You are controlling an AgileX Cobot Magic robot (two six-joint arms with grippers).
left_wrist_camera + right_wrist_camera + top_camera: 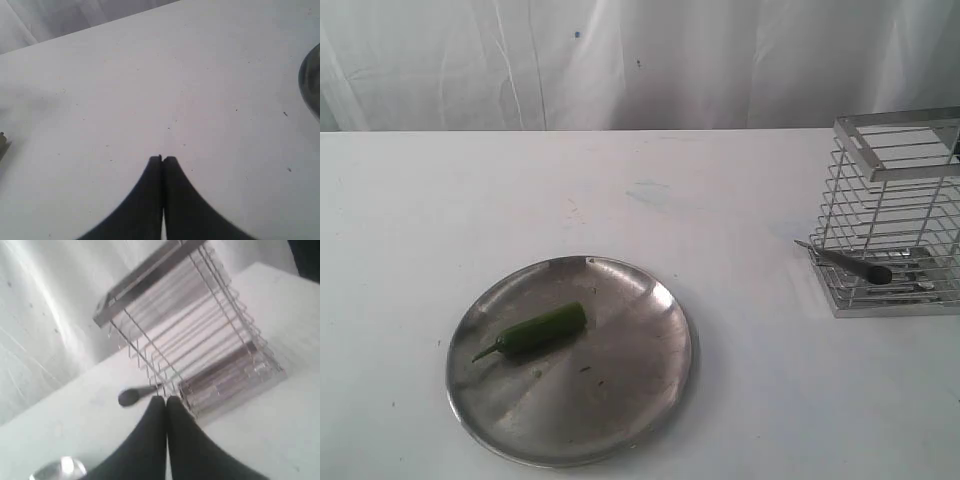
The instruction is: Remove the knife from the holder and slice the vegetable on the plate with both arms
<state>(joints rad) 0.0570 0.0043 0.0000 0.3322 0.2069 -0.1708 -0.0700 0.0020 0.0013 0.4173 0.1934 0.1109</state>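
The robot's closed right gripper is aimed at the holder's wires (172, 379), at an angle to the knife's handle (876, 273), so the robot should turn the gripper to line up with the knife's handle and open the gripper.
The green vegetable (540, 330) lies on the left half of the round steel plate (650, 400), stem toward the plate's left rim. At the right edge stands the wire holder (895, 180). The knife (850, 263) lies low through its bars, one end poking out toward the plate. Neither gripper appears in the exterior view. My right gripper (166, 399) is shut and empty, its tips still well away from the holder (200, 325) and the knife (131, 396). My left gripper (162, 159) is shut and empty above bare table, apart from the plate's rim (311, 85).
A white curtain (640, 60) hangs behind the white table (720, 200). The holder stands near the table's right side, and a dark sliver (956, 150) shows at the frame edge behind it.
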